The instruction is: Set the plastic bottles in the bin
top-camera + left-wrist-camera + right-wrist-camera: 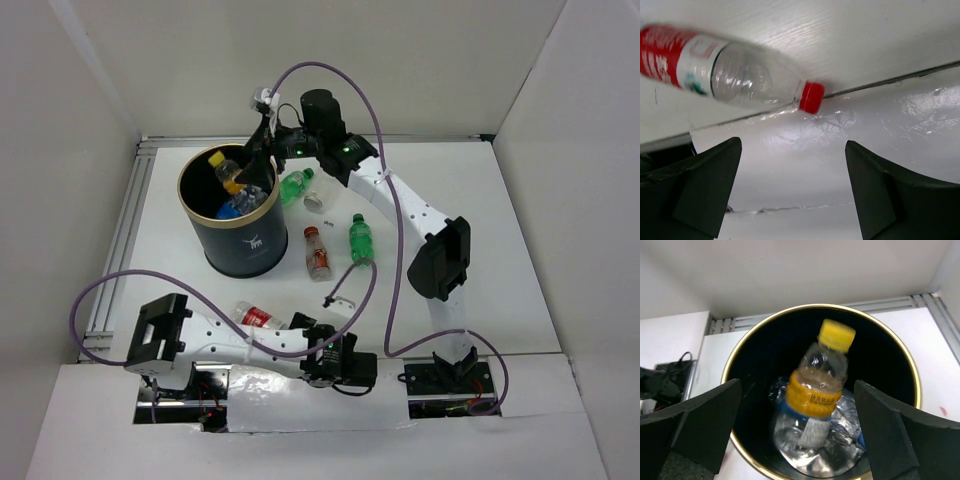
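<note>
The red-capped bottle [752, 75] lies at a slant next to my left gripper's open fingers, so my left gripper should move outward over the table, line up and close by the white label edge [711, 69].
The black bin [247, 250] with a gold rim stands at the left of the table. A yellow-capped bottle [228, 171] is dropping into it, cap up, and also shows in the right wrist view [820, 385]. My right gripper [259, 150] is open above the bin's far rim [815, 308], its jaws [797, 386] wide apart and holding nothing. My left gripper [303, 333] is open and empty low over the table [792, 145]. A clear bottle with a red label and red cap [735, 70] lies just ahead of it, untouched [257, 317].
Two green bottles [294, 185] [360, 240], a red-labelled bottle [318, 252] and a small clear bottle [315, 201] lie on the table right of the bin. A metal rail [120, 235] runs along the left edge. White walls enclose the table.
</note>
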`<state>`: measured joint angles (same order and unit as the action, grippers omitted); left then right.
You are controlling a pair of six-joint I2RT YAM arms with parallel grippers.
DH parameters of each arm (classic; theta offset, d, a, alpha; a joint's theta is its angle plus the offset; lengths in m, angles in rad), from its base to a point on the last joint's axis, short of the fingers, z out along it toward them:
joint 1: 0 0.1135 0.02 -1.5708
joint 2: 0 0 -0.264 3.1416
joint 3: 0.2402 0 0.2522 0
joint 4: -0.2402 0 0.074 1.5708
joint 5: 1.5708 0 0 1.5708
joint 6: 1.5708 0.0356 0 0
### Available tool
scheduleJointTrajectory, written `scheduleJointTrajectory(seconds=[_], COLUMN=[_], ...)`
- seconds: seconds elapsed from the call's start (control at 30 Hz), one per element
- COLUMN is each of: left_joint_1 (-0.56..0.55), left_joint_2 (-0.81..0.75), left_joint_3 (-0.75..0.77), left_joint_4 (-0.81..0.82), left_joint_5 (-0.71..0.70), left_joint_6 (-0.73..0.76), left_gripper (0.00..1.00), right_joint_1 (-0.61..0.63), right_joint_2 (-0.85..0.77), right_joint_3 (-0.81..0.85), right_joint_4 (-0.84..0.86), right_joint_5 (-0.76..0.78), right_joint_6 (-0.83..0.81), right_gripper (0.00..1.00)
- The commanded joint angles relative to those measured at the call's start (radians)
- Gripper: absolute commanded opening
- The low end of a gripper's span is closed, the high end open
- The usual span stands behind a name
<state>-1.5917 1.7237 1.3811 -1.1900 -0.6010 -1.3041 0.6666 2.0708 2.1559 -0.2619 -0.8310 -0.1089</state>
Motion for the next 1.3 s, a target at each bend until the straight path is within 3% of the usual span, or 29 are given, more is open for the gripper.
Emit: scheduleJointTrajectory(seconds=[0.0,0.13,0.27,0.3,0.47,0.57,0.6,0.63,0.73,0.93,1.27], left_joint_1=[-0.002,-0.053,-0.053,-0.053,-0.053,-0.044,-0.034,-0.022,0.015,0.139,0.285], left_joint_2=[-0.068,-0.104,-0.095,-0.095,-0.180,-0.239,-0.239,-0.239,-0.239,-0.202,-0.113], left_joint_3=[-0.003,-0.086,-0.139,-0.149,-0.226,-0.246,-0.246,-0.246,-0.255,-0.255,-0.326], left_joint_4=[-0.178,-0.178,-0.178,-0.178,-0.178,-0.178,-0.178,-0.178,-0.143,-0.053,0.119], left_joint_5=[0.047,0.122,0.124,0.104,-0.025,-0.116,-0.129,-0.138,-0.157,-0.138,-0.074], left_joint_6=[-0.350,-0.720,-0.942,-0.981,-1.323,-1.394,-1.409,-1.420,-1.460,-1.382,-1.227], left_gripper=[0.97,0.97,1.00,1.00,1.00,1.00,1.00,1.00,1.00,1.00,1.00], right_joint_1=[-0.033,-0.133,-0.266,-0.318,-0.447,-0.521,-0.532,-0.553,-0.582,-0.663,-0.834], right_joint_2=[-0.044,-0.081,-0.142,-0.176,-0.332,-0.480,-0.512,-0.573,-0.674,-0.788,-0.841], right_joint_3=[0.044,0.079,-0.011,-0.042,-0.305,-0.548,-0.652,-0.697,-0.847,-1.011,-1.064], right_joint_4=[0.043,0.033,-0.028,-0.042,-0.105,-0.089,-0.089,-0.100,-0.121,-0.155,-0.262], right_joint_5=[0.090,0.156,0.138,0.119,0.026,-0.007,-0.017,-0.017,-0.026,-0.057,-0.172], right_joint_6=[0.000,0.063,0.052,0.042,-0.086,-0.145,-0.164,-0.184,-0.251,-0.285,-0.348], right_gripper=[1.00,1.00,0.97,0.93,0.45,0.49,0.66,0.73,0.83,0.86,0.86])
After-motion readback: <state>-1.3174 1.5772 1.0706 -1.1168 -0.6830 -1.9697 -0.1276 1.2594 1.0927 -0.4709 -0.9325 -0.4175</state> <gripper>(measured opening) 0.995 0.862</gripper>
